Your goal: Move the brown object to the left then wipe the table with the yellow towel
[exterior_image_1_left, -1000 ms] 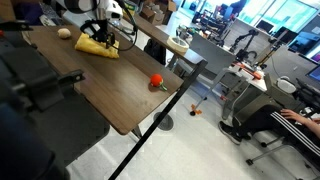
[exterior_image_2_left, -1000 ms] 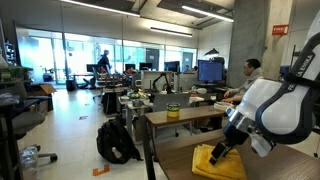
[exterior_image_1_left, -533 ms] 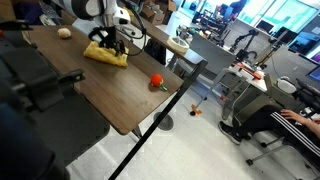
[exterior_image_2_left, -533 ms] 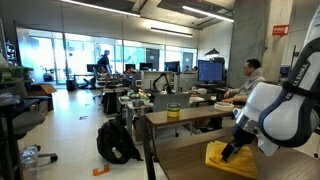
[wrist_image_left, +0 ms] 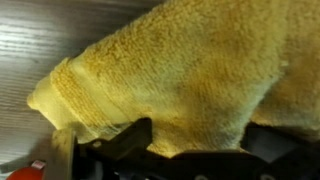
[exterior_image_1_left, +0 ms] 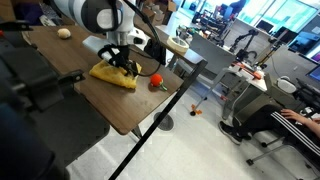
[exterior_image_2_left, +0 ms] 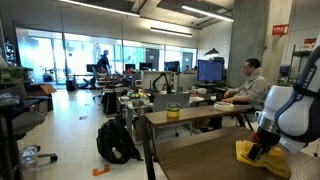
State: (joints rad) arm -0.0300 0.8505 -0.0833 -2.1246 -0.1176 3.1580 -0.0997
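I should drag the yellow towel under my gripper back toward the table's near edge to wipe there, because the red object [exterior_image_1_left: 156, 80] stands just beyond the towel.
The yellow towel [exterior_image_1_left: 110, 74] lies crumpled on the wooden table [exterior_image_1_left: 100, 105], a little short of a small red object [exterior_image_1_left: 157, 82]. My gripper [exterior_image_1_left: 128, 66] presses down on the towel's far edge. In the wrist view the towel [wrist_image_left: 190, 60] fills the picture and bulges between the two dark fingers [wrist_image_left: 130, 135], which stand wide apart: the gripper [wrist_image_left: 200, 140] is open. An exterior view shows the gripper [exterior_image_2_left: 262, 148] on the towel [exterior_image_2_left: 255, 153] at the right edge. The brown object [exterior_image_1_left: 63, 33] rests far back on the table, well apart from the arm.
The table's long edge runs close beside the red object, with a black post and cable [exterior_image_1_left: 165, 110] just off it. A second desk [exterior_image_1_left: 170, 45] with a bowl stands behind. A seated person [exterior_image_1_left: 290, 120] and office chairs are to the right.
The arm has slid the towel along the table, away from the brown object and toward the red object. The jaws stayed wide the whole time.
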